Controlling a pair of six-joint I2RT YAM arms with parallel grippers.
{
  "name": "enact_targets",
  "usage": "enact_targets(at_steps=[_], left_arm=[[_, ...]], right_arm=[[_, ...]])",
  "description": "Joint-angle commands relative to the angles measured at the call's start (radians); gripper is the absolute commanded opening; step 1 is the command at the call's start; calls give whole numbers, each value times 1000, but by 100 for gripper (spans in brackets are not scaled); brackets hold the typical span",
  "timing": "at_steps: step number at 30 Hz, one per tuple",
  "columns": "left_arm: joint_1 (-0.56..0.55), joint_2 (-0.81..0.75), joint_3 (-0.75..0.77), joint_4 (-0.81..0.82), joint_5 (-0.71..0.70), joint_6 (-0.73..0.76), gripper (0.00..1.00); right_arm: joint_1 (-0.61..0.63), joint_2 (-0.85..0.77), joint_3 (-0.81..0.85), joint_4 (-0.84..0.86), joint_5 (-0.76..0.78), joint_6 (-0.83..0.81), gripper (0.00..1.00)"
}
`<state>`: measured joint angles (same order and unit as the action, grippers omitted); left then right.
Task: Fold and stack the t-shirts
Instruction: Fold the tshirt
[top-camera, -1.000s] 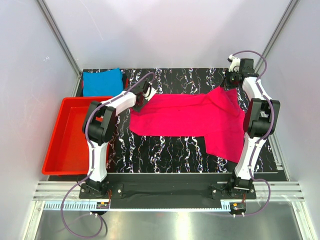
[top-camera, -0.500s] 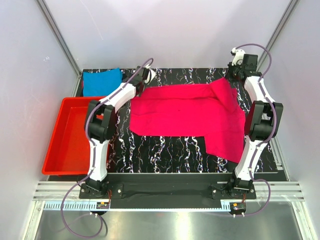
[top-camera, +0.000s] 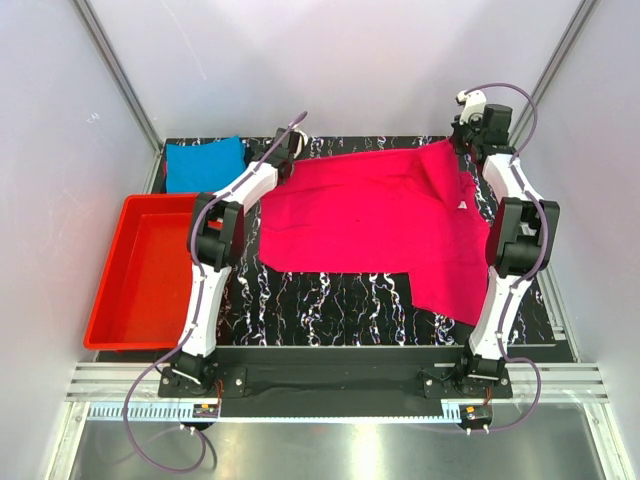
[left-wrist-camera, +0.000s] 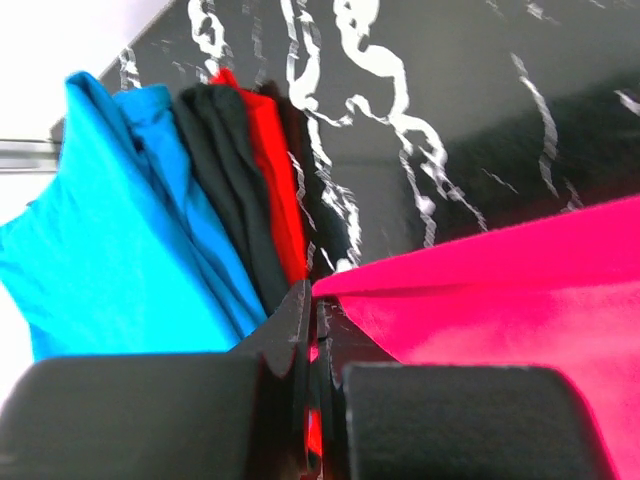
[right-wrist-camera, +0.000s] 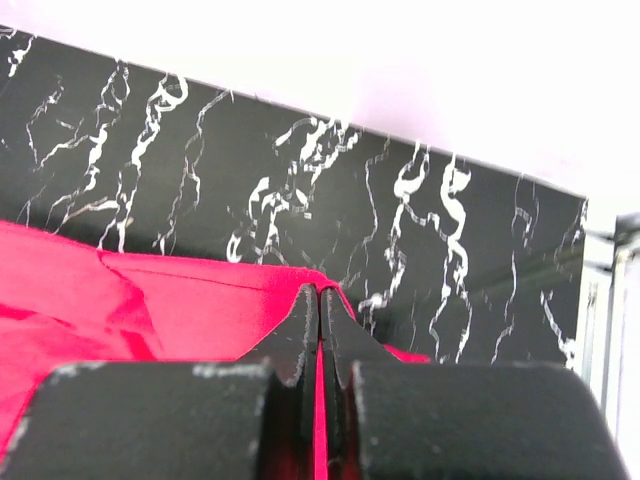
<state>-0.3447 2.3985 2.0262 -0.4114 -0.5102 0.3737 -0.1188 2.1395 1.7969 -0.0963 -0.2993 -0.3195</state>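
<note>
The magenta-pink t-shirt's far edge (top-camera: 365, 156) is stretched tight near the back wall. My grippers should bring both corners of that edge back toward my base and lay that edge over the t-shirt's body (top-camera: 345, 205).
The magenta-pink t-shirt (top-camera: 380, 215) lies spread across the marbled black table, its far edge pulled up toward the back. My left gripper (top-camera: 285, 152) is shut on the shirt's far left corner (left-wrist-camera: 345, 288). At the back right my right gripper (top-camera: 462, 140) is shut on the far right corner (right-wrist-camera: 318, 288), pink cloth showing between the pads. The turquoise-blue t-shirt (top-camera: 205, 163) sits folded at the back left corner; in the left wrist view it (left-wrist-camera: 110, 240) is just left of my fingers.
A red plastic tray (top-camera: 150, 275) stands at the left edge of the table. Black and red cloth (left-wrist-camera: 250, 190) lies beside the blue shirt. White walls close in at the back and sides.
Both grippers have carried the pink shirt's far edge toward the back of the table, lifting it higher. Both stay shut.
</note>
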Motion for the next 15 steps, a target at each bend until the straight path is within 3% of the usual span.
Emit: enact_targets(at_steps=[1,9,15], left_arm=[[26,11,75,129,-126,42,0],[26,31,135,315,-166,97,0],[26,54,172,322,-128,123,0]], right_arm=[[8,7,64,141,22,-61,0],[19,13,27,257,46,-95,0],[21,39,36,287,57,-118,0]])
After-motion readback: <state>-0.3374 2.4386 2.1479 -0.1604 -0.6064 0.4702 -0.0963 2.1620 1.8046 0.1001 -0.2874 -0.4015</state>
